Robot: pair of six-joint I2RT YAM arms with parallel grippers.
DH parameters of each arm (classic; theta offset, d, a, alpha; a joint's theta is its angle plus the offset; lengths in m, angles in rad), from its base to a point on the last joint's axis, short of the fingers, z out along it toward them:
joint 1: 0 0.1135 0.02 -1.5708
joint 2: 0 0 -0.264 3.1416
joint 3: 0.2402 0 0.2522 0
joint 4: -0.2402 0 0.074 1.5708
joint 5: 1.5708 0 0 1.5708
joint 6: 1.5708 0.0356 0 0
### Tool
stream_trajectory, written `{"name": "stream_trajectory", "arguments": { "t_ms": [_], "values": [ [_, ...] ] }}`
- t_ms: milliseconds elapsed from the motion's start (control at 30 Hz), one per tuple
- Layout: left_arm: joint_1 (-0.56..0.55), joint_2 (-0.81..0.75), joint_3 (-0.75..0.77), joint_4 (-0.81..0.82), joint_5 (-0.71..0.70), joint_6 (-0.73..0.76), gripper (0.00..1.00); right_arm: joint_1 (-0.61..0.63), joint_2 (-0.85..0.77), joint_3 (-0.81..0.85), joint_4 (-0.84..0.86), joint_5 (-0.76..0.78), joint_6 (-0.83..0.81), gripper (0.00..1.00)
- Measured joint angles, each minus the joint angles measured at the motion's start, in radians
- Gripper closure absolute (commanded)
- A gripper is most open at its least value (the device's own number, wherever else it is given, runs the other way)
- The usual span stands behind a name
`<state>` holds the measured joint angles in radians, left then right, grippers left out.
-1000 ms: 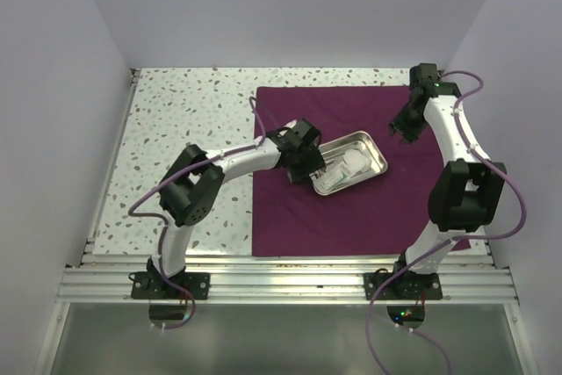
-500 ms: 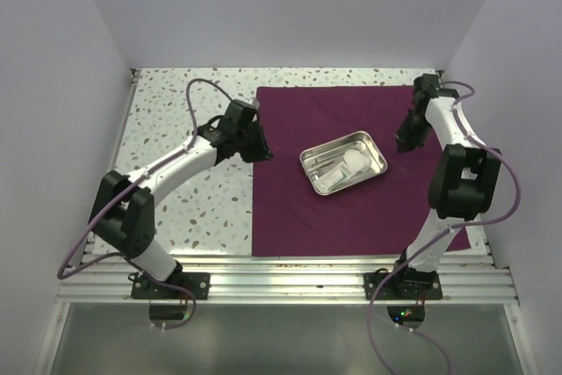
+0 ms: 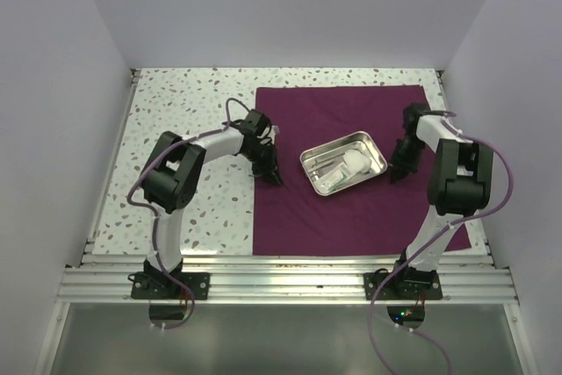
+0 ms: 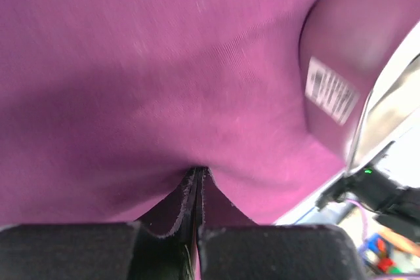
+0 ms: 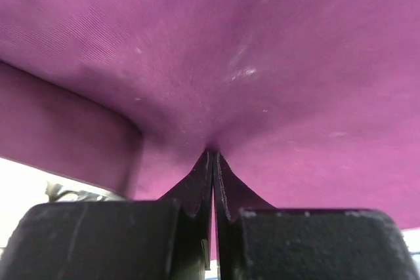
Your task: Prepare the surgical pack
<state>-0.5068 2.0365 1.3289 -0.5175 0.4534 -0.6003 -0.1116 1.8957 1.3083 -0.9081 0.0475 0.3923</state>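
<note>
I should pull the drape over the speckled tabletop (image 3: 202, 133) with my left gripper, turning a corner toward the rail, since the drape's near edge (image 3: 342, 253) lies parallel to it.
The surgical pack's purple-maroon drape (image 3: 351, 217) lies flat on the table. On its middle stands a steel tray (image 3: 376, 148) holding white gauze (image 3: 352, 160) and a pouch (image 3: 332, 181). My left gripper (image 3: 274, 175) is down at the drape's left edge, left of the tray. In the left wrist view the left gripper (image 4: 197, 170) is shut, with drape (image 4: 164, 63) puckered at its tips. My right gripper (image 3: 397, 171) is down on the drape just right of the tray. The right gripper (image 5: 212, 152) is likewise shut, pinching a small fold of the drape (image 5: 262, 44).
Speckled tabletop (image 3: 176, 111) lies bare left of the drape. White walls close in the back and both sides. An aluminium rail (image 3: 281, 283) runs along the near edge. The tray's shiny wall (image 4: 331, 44) stands close to the left gripper, and the opposite tray wall (image 5: 65, 129) close to the right.
The left gripper left the tray, swung out to the left, then came down on the drape's left edge and shut. The right gripper moved nearer along the drape and shut beside the tray.
</note>
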Motion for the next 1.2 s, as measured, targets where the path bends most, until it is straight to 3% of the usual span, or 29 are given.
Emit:
{"name": "stream_trajectory", "arguments": {
  "t_ms": [267,433,600,767,967,1200],
  "values": [
    [0.101,0.145,0.198,-0.138,0.092,0.021,1.0,0.031,-0.032,-0.126,0.058,-0.129,0.047,1.0],
    [0.212,0.26,0.399,-0.243,0.098,0.082,1.0,0.198,-0.037,-0.146,0.069,-0.211,0.114,1.0],
    [0.327,0.35,0.591,-0.321,0.05,0.159,1.0,0.36,-0.034,-0.169,0.141,-0.346,0.214,1.0],
    [0.398,0.419,0.767,-0.378,-0.044,0.238,1.0,0.368,-0.034,-0.121,0.103,-0.378,0.232,0.97],
    [0.42,0.362,0.713,-0.354,-0.189,0.305,1.0,0.284,-0.035,0.037,0.028,-0.325,0.147,0.89],
    [0.428,0.132,0.367,-0.301,-0.237,0.305,1.0,0.195,0.019,0.062,-0.034,-0.269,0.013,0.9]
  ]
}}
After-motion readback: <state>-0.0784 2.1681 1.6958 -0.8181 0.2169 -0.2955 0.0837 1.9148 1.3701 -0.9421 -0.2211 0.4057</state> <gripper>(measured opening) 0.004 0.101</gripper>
